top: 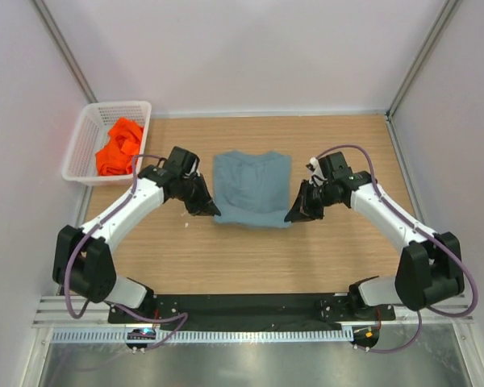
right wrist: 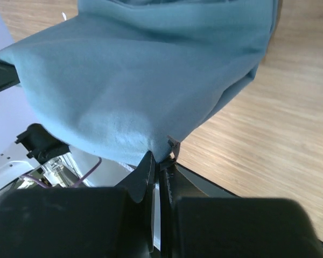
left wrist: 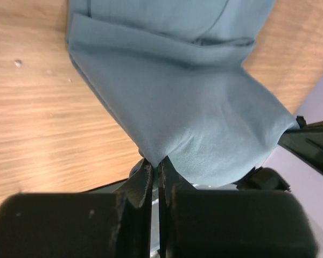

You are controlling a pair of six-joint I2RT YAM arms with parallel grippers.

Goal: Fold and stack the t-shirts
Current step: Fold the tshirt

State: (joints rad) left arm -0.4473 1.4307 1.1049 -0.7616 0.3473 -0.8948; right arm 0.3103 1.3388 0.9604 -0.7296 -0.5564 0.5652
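Observation:
The t-shirt's near edge is stretched parallel to its far edge, so my left gripper should keep going over the t-shirt and release at that far edge.
The grey-blue t-shirt lies partly folded in the middle of the table, its near edge lifted. My left gripper is shut on the shirt's near left corner, seen pinched in the left wrist view. My right gripper is shut on the near right corner, seen in the right wrist view. The cloth hangs stretched between the two grippers above the wood. The orange t-shirt lies crumpled in the white basket at the far left.
The white lattice basket stands at the table's far left corner. Pale walls close in the back and both sides. A black mounting plate runs along the near edge between the arm bases.

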